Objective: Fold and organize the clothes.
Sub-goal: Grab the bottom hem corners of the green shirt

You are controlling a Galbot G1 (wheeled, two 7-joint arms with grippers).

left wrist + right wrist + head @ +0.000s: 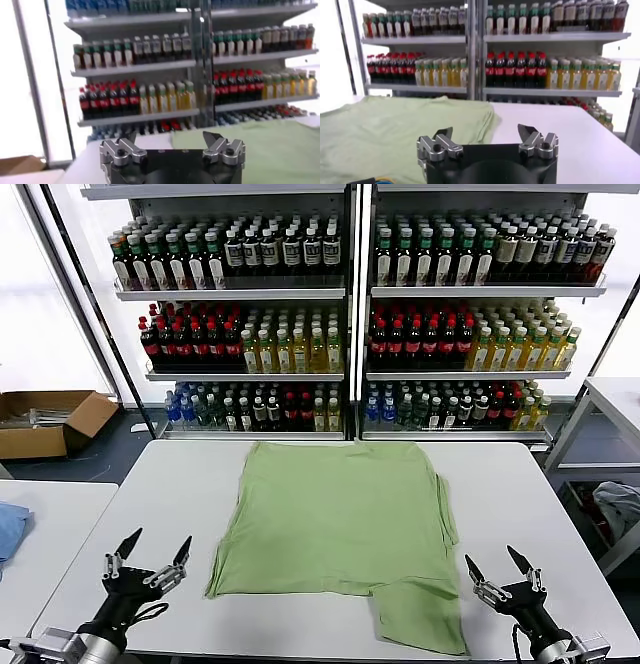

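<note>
The flap [420, 616] sticks out past the shirt's near edge [372, 593], so when I fold the shirt over, the flap needs to go along with it to leave the near edge straight.
A light green shirt [335, 519] lies flat on the white table [170, 484], plain side up, with a folded flap reaching the near edge at the right. It also shows in the left wrist view [260, 145] and the right wrist view [395, 130]. My left gripper [155, 552] is open and empty near the table's front left, apart from the shirt. My right gripper [497, 564] is open and empty near the front right, just right of the flap. Both show open in their own wrist views, the left [170, 137] and the right [486, 132].
Shelves of bottled drinks [345, 314] stand behind the table. A cardboard box [45, 419] sits on the floor at the far left. A second table with a blue cloth [10, 529] is to the left. A grey-white bundled cloth [620, 509] lies at the right.
</note>
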